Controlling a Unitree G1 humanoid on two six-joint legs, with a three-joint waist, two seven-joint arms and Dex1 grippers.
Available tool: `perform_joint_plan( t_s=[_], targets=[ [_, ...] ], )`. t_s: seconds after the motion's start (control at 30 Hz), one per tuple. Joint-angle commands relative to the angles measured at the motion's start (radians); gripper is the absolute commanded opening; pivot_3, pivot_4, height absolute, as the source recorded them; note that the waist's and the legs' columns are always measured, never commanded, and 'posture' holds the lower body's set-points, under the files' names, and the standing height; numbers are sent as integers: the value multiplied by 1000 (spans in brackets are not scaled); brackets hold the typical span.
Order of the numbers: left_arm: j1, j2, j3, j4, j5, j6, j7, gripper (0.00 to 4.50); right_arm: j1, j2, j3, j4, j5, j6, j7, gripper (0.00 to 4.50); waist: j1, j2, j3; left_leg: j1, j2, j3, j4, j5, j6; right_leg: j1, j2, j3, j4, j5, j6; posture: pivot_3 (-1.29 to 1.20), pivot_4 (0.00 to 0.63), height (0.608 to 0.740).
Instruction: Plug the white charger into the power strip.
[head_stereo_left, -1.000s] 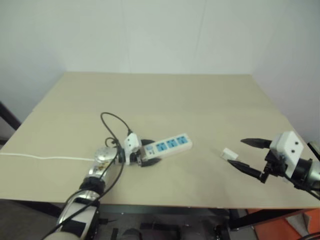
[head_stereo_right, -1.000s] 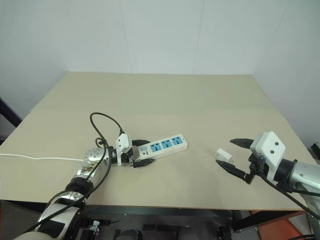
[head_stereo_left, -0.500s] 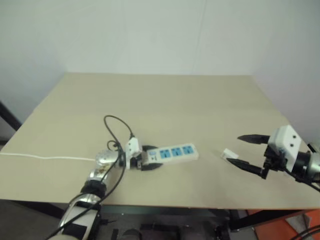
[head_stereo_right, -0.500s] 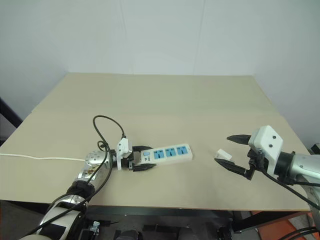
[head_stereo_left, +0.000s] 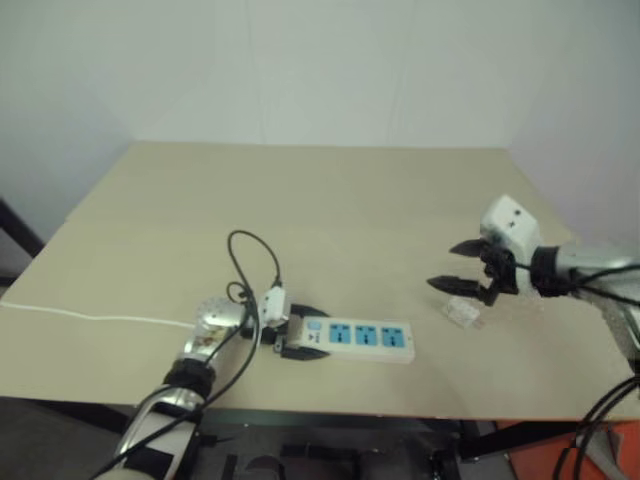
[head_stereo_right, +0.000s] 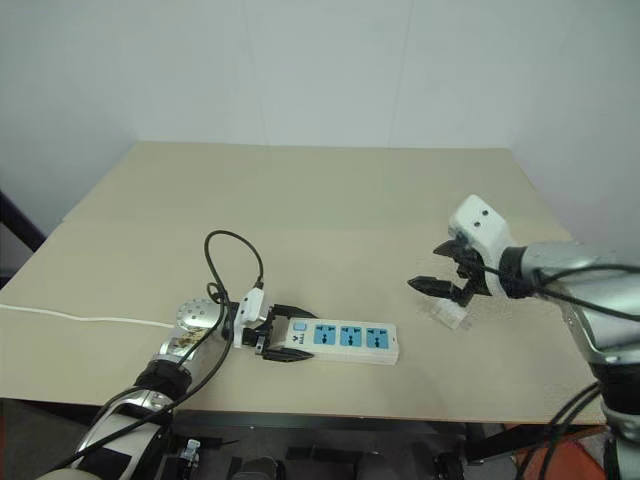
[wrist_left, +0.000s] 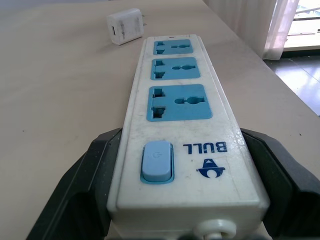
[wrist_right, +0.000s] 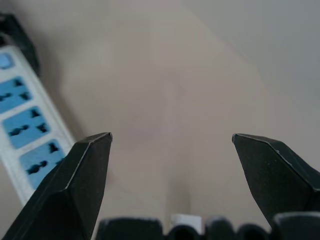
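Note:
I expect the white charger (head_stereo_left: 462, 312) to stay standing upright by itself when I push it in, because the open slots in the blue sockets (head_stereo_left: 340, 334) face up.
The power strip (head_stereo_left: 358, 338), a long white bar with three blue sockets, lies flat near the table's front edge, roughly parallel to it. My left gripper (head_stereo_left: 296, 340) is shut on its switch end, and the left wrist view shows a black finger (wrist_left: 85, 190) pressed against each side of the strip (wrist_left: 180, 125). The white charger (head_stereo_left: 463, 315) rests on the table to the strip's right, a short gap from its free end, and also shows beyond the strip as a charger (wrist_left: 125, 26). My right gripper (head_stereo_left: 442, 266) hangs open just above the charger (wrist_right: 186, 220), empty.
A thin white cord (head_stereo_left: 90, 315) runs from the strip's end across the tan table (head_stereo_left: 330, 200) to its left edge. A black cable (head_stereo_left: 250, 250) loops above my left wrist. The table's right edge lies close behind my right arm.
My left gripper closed on the strip and swung it, so its free end came toward the front edge. My right gripper came from the front right and moved in over the charger.

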Motion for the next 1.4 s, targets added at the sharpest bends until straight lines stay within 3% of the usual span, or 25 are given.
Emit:
perform_joint_plan(
  t_s=[0.03, 0.23, 0.43, 0.77, 1.1, 1.2, 1.4],
  targets=[
    [3, -19, -26, 11, 18, 11, 8, 3295, -150, -6, 119, 44, -42, 196, -28, 4500, 5, 0, 0, 0, 0, 0, 0, 0, 0, 0, 0, 0, 0, 0, 0, 0, 150, 740],
    [7, -25, -35, 11, 21, 24, 19, 3295, -411, -39, 471, 219, -156, 266, 127, 4500, 11, 1, 0, -1, 0, 0, 0, 0, 0, -1, 0, -1, -1, -1, 0, 0, 150, 740],
    [15, -24, -44, -5, 23, 35, 14, 3295, -526, 0, 680, 419, -261, 198, 289, 4500, 11, 1, 0, -1, 0, 0, 1, 0, 0, -2, 0, -2, 0, -2, 3, 0, 150, 740],
    [30, -17, -48, -36, 19, 57, 14, 3295, -493, 84, 774, 607, -407, 52, 407, 4500, 10, 2, 0, -1, 0, 0, 1, 0, 0, -2, 0, -2, 1, -2, 3, 0, 150, 740],
    [42, -12, -48, -64, 19, 77, 24, 3295, -465, 173, 760, 758, -507, -39, 449, 4500, 8, 2, 0, -1, 0, -1, 1, 0, 0, -2, 0, -2, 1, 0, 0, 0, 150, 740],
    [50, -8, -49, -74, 20, 81, 28, 3295, -464, 188, 745, 776, -525, -57, 459, 3934, 7, 2, 0, -1, 0, -1, 1, 0, 0, -2, 0, -2, 1, 0, 0, 0, 150, 740],
    [56, -2, -49, -86, 20, 89, 34, 3295, -452, 196, 733, 775, -564, -68, 488, 1936, 5, 2, 0, -1, 0, -1, 1, 0, 0, -2, 0, -2, 1, 0, 0, 0, 150, 740]
  ],
)
